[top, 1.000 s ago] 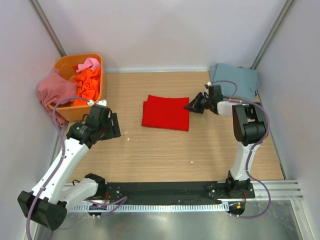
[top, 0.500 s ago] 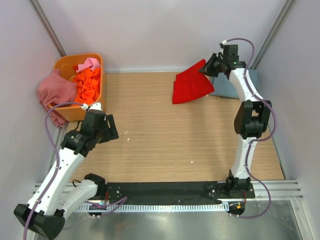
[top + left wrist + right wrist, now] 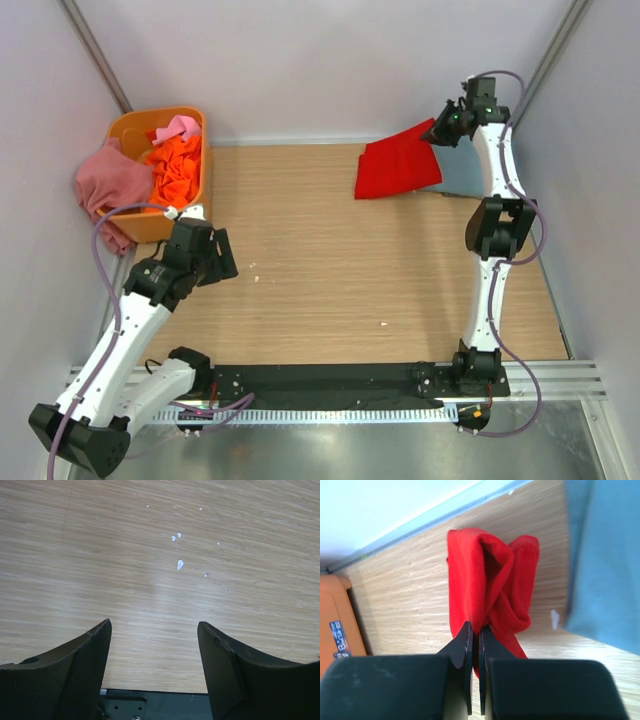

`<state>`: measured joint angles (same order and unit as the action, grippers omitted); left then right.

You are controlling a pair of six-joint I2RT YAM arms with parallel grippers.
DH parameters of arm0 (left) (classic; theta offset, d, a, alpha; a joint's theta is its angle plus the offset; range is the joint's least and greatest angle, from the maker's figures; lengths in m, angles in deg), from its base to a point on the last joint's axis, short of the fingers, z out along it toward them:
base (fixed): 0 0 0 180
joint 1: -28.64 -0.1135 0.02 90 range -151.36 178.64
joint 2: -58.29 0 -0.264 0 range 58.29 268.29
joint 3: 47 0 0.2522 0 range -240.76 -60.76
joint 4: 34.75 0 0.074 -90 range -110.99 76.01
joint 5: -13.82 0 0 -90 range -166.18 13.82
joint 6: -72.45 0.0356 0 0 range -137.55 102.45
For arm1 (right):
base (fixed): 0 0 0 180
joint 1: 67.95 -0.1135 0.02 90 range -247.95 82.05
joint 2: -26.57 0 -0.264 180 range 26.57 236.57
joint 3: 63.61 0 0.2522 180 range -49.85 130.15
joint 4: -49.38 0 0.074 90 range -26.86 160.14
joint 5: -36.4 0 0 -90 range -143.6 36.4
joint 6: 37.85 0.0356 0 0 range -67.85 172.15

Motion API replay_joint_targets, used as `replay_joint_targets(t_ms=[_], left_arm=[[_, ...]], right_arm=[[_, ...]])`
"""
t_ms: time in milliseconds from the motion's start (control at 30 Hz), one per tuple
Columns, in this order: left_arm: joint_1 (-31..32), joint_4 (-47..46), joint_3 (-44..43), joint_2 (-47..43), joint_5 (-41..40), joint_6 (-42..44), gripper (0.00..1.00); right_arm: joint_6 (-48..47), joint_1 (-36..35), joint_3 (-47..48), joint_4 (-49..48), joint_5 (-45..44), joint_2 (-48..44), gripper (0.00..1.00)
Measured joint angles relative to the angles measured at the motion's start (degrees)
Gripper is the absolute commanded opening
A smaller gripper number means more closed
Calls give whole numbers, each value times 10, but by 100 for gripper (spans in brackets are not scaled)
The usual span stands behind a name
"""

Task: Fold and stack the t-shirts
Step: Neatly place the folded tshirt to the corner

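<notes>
The robot's right gripper should keep pulling the red t-shirt [image 3: 397,166], which hangs neatly folded beside the flat grey-blue t-shirt [image 3: 462,171], across until both line up, and then let go.
My right gripper [image 3: 441,133] is shut on the folded bright red t-shirt [image 3: 395,168] and holds it lifted at the far right, hanging partly over the folded grey-blue t-shirt [image 3: 462,176]. In the right wrist view the red t-shirt [image 3: 485,580] bunches out past the closed fingertips [image 3: 474,630], with the grey-blue t-shirt [image 3: 602,560] to its right. My left gripper [image 3: 222,262] is open and empty over bare wood at the left; its fingers [image 3: 90,650] show nothing between them. Orange [image 3: 178,168], pink [image 3: 180,128] and dusty rose [image 3: 108,180] t-shirts lie crumpled in and over the tub.
The orange plastic tub [image 3: 135,128] stands in the far left corner, its corner also in the right wrist view [image 3: 335,625]. White walls close in the back and both sides. Small white flecks [image 3: 180,564] lie on the wooden table. A black rail runs along the near edge.
My right gripper took hold of the red t-shirt at the table's middle, lifted it and carried it right and back toward the grey-blue t-shirt. My left arm drew back slightly.
</notes>
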<state>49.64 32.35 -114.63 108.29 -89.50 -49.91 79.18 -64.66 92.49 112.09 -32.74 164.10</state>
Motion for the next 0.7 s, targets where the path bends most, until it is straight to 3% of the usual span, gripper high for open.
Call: replay_joint_targets(t_ms=[367, 700], left_arm=[[0, 0, 0, 13, 0, 0, 70], [0, 0, 0, 19, 0, 0, 70]], right_arm=[[4, 80, 62, 7, 11, 0, 1], [35, 90, 89, -14, 50, 0, 1]])
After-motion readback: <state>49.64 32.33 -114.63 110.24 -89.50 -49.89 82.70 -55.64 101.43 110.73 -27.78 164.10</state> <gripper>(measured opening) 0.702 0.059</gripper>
